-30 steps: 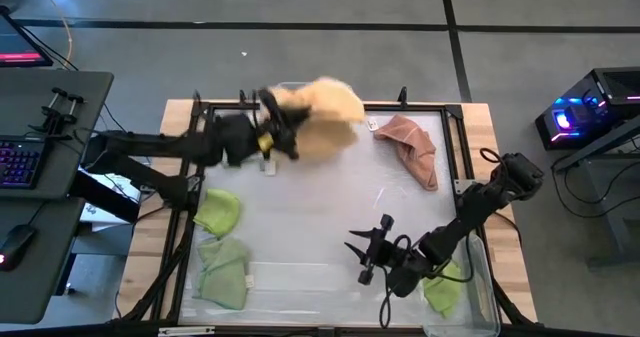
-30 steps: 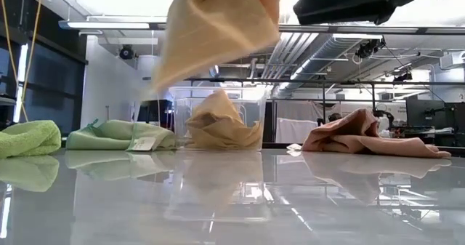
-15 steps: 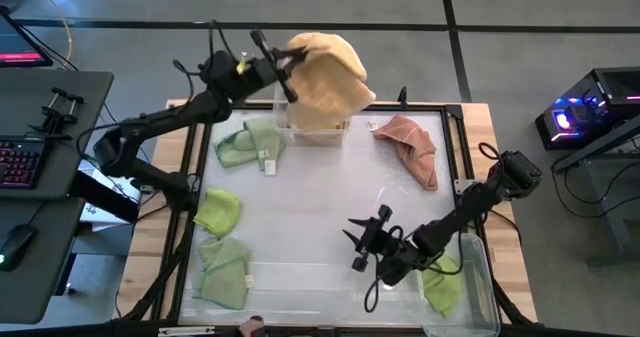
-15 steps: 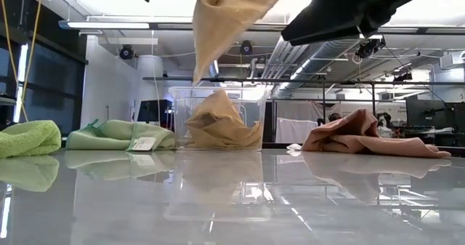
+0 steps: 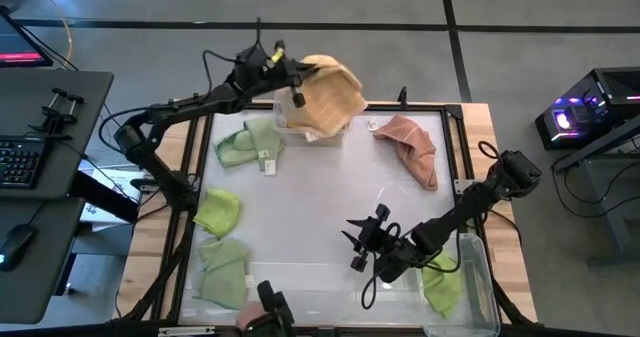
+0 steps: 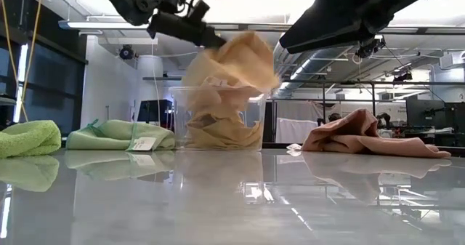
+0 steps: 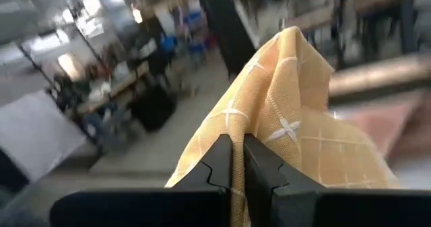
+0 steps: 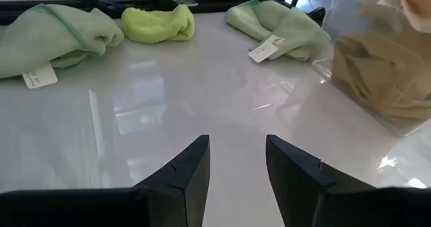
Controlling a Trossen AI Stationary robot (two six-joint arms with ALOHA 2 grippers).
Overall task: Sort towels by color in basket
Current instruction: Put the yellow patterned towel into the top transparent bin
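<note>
Next, I let go of the towel with my left gripper and push it down inside (image 6: 211, 103) with that gripper before my right gripper tucks it in, because the mustard towel bulges (image 5: 338, 72) past the clear basket's far rim.
My left gripper (image 5: 291, 77) is over the table's far edge, shut on a mustard checked towel (image 5: 328, 95) above the clear basket (image 5: 308, 132). In the low view this towel (image 6: 234, 62) droops onto the basket (image 6: 182, 118), which holds more mustard towels (image 6: 221, 132). My right gripper (image 5: 364, 243) hovers open over the table's near right part, touching nothing. Three green towels (image 5: 249, 143) (image 5: 218, 213) (image 5: 222, 274) lie flat along the table's left side. The salmon pink towel (image 5: 412, 148) lies far right. My left gripper pinches the mustard towel at a bunched upper fold (image 7: 250, 129) between its two shut fingers (image 7: 222, 161). The fingers slant down from the table's left side. The towel hangs below and beyond them, its lower part (image 6: 218, 103) sunk into the basket's mouth.
A second clear bin (image 5: 478, 277) at the near right edge holds a green towel (image 5: 441, 285). Black frame rails (image 5: 458, 147) border the table. A dark shape (image 5: 272, 312) shows at the near edge. Bare tabletop (image 5: 310, 207) lies between the towels.
My left gripper has carried the mustard towel from above the table's far-left part toward the far edge, over the basket, then down. The towel hung high and free before; now its lower part has dropped into the basket.
</note>
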